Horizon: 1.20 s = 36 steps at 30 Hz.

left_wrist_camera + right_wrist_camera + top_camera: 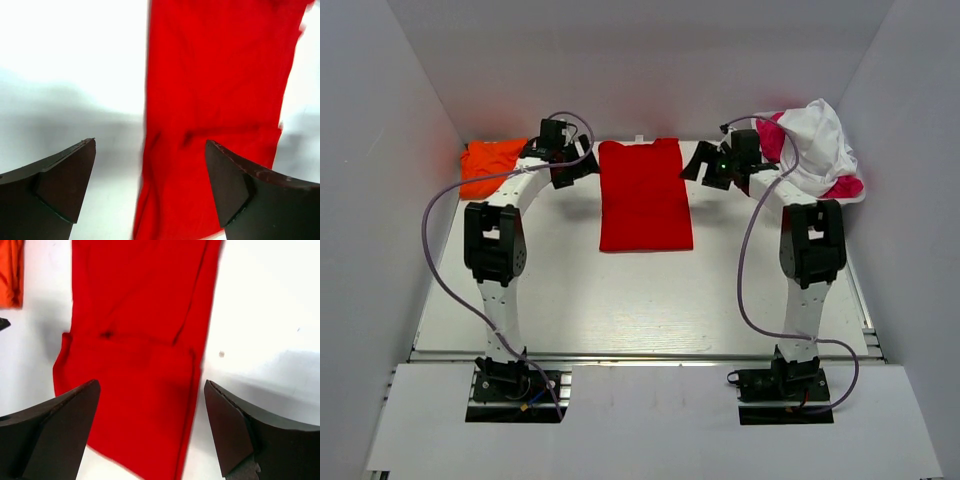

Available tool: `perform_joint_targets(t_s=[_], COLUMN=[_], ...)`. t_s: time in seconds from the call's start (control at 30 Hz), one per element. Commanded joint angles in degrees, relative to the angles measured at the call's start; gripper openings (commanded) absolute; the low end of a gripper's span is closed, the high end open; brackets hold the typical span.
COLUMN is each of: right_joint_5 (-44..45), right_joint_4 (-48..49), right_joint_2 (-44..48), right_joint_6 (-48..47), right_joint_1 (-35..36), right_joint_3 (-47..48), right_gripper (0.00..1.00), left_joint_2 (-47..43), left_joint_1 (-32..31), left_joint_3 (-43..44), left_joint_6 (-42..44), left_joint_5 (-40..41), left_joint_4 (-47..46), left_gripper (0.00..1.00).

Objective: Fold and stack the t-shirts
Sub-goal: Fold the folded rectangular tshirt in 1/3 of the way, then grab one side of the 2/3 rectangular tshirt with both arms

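Observation:
I see the red t-shirt's far end [641,147] near the back wall, so my grippers should grab its near corners [605,246] and pull it to the front before folding it.
The red t-shirt [644,195] lies flat on the table, folded into a long rectangle, at the back middle. It also shows in the left wrist view [215,115] and the right wrist view [140,355]. The orange t-shirt [490,163] lies folded at the back left; its edge shows in the right wrist view [10,272]. My left gripper [578,170] is open and empty, just left of the red shirt's top. My right gripper [698,165] is open and empty, just right of the shirt's top.
A heap of white and pink cloth [815,148] lies at the back right corner, behind the right arm. White walls close in the table on three sides. The table's front edge [640,355] runs ahead of the arm bases.

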State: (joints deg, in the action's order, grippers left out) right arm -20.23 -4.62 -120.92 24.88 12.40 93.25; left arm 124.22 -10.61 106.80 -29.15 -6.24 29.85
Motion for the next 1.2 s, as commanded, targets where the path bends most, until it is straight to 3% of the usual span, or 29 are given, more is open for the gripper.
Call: perform_joint_targets(t_s=[0.0,0.13,0.4,0.57,0.77,0.93,1.13,1.17], right_joint_5=[-0.6,-3.23,-3.5,-3.76,-4.03,-3.24,-3.5,-3.33], right_joint_4=[0.49,1.63,2.69,3.66,2.87,1.9,1.98,1.9], right_joint_2=[9.1,16.57,22.31,20.38,17.4,16.25,15.8,15.63], right_joint_6=[-3.0,-4.05,-5.11,-4.58,-4.32,-4.76,-4.32,-4.49], right_joint_1=[0.52,0.69,2.27,2.8,3.15,3.85,5.0,5.09], right_joint_3=[-8.74,-19.32,-34.79,-35.68,-34.37,-34.54,-34.98,-35.07], right_gripper=[0.9,0.9,0.9,0.9,0.9,0.9,0.85,0.83], left_joint_2=[-9.59,-15.32,-23.5,-22.97,-20.34,-19.81,-17.88,-17.35], left_joint_1=[-1.86,-3.1,-7.22,-8.46,-8.46,-8.98,-9.52,-9.52], left_joint_3=[-8.25,-22.73,-39.54,-39.75,-40.53,-42.47,-43.08,-43.08], left_joint_6=[4.43,6.38,8.67,8.67,9.46,9.46,9.46,9.46], left_joint_5=[-3.94,-10.19,-8.62,-4.93,-6.59,-7.65,-10.63,-10.63], left_joint_4=[-0.57,-2.25,-6.54,-5.16,-6.37,-6.91,-9.45,-9.45], left_gripper=[1.0,1.0,1.0,1.0,1.0,0.86,0.57,0.48])
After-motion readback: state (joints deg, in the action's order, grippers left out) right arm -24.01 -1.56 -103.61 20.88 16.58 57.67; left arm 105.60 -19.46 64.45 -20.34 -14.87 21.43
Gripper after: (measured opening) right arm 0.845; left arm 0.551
